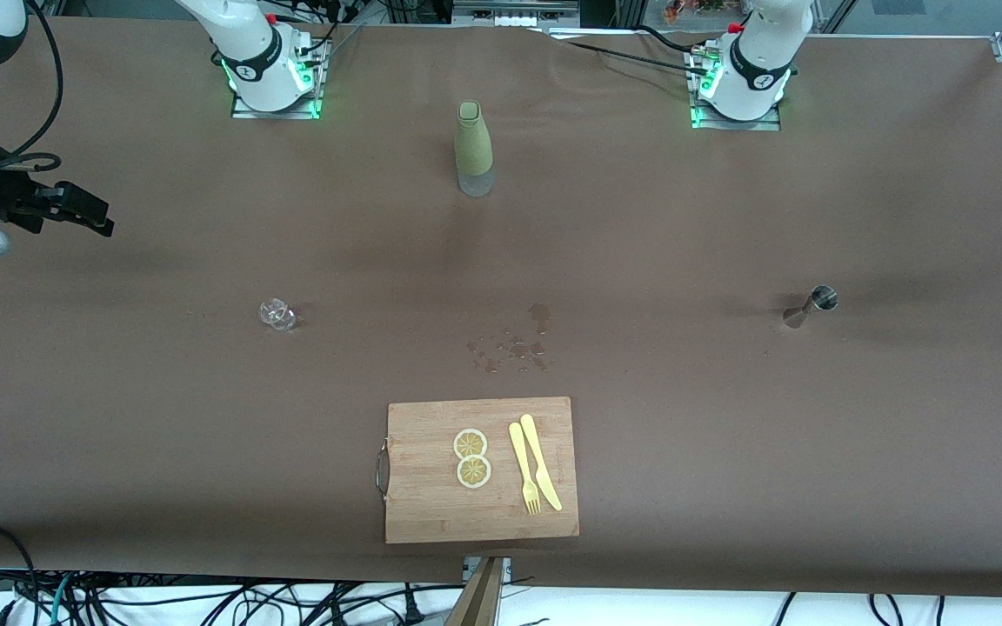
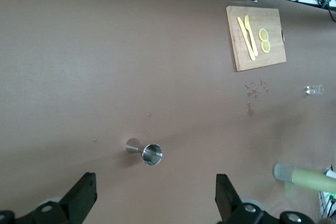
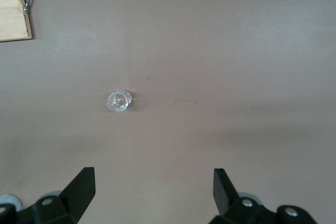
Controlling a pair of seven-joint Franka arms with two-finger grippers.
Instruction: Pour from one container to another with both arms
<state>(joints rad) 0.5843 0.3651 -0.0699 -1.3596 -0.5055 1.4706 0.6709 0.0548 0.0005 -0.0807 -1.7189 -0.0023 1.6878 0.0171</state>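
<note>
Next, I bring my left gripper down low, level it out and close it around the jigger's narrow middle (image 1: pixel 809 307) from the side, because it points down toward the upright jigger's wide rim (image 1: pixel 824 297).
A green-sleeved bottle (image 1: pixel 473 148) stands upright between the two arm bases. A small clear glass (image 1: pixel 277 314) sits toward the right arm's end, and a steel jigger (image 1: pixel 811 306) stands upright toward the left arm's end. My right gripper (image 1: pixel 88 213) hangs at the table's edge, open and holding nothing. In its wrist view the right gripper (image 3: pixel 154 192) is well apart from the glass (image 3: pixel 119 101). My left gripper (image 2: pixel 156 198) is open and holds nothing, apart from the jigger (image 2: pixel 144 152), with the bottle (image 2: pixel 307 177) off to one side.
A wooden cutting board (image 1: pixel 431 513) lies near the table's front edge, carrying two lemon slices (image 1: pixel 471 457), a yellow fork (image 1: pixel 524 469) and a knife (image 1: pixel 541 461). Wet spots (image 1: pixel 514 348) mark the brown cloth between the board and the bottle. Cables hang off the front edge.
</note>
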